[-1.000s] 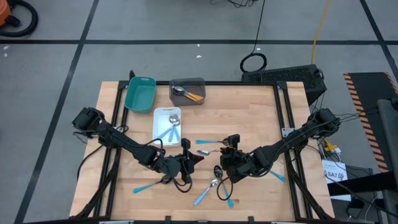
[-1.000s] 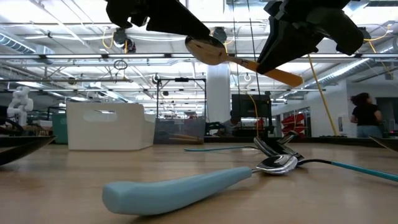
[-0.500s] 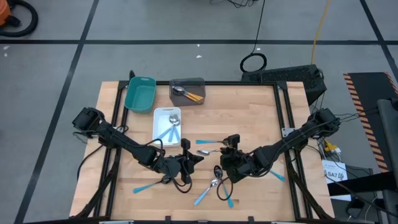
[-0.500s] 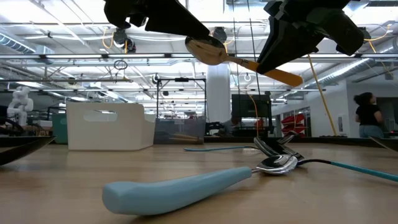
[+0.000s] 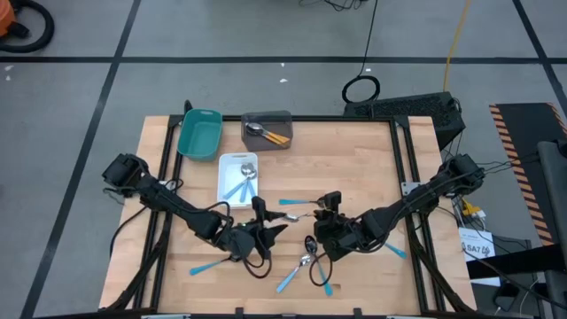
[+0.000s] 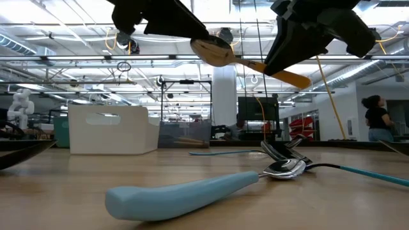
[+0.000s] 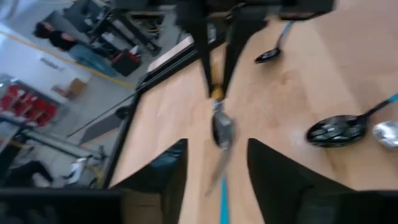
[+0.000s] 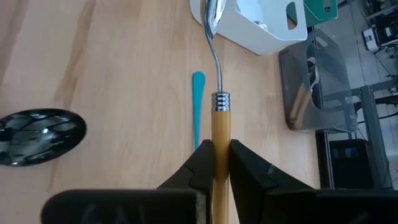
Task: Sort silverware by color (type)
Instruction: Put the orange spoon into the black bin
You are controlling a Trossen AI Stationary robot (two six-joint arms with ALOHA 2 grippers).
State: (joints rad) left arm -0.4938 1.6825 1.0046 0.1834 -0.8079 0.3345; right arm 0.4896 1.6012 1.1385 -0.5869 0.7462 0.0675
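The spoon's orange handle is pinched too near its middle by my right gripper, so my left gripper should hold the spoon's bowl while my right gripper takes the handle's end.
An orange-handled spoon with a silver bowl hangs above the table's middle, and my right gripper is shut on it. My left gripper faces it and is open. Its two fingers stand on either side of the spoon's bowl end, with no touch that I can see. In the high view the left gripper and the right gripper meet near the table's centre. A black-bowled spoon and several blue-handled spoons lie loose on the wood. My right gripper pinches the spoon's orange handle between its two fingers, below the metal collar. The fingers slant down from the table's right and lie along the handle. The spoon sticks out ahead of them, lifted clear of the table, with its bowl toward the left gripper.
A teal tray, a grey tray holding orange-handled spoons and a white tray holding blue ones stand at the far left. A blue handle lies close to the low camera. A person stands in the room beyond.
My left gripper has opened at the spoon's bowl and its wrist has turned a little. The spoon stays where it was, up in my right gripper, which has kept still.
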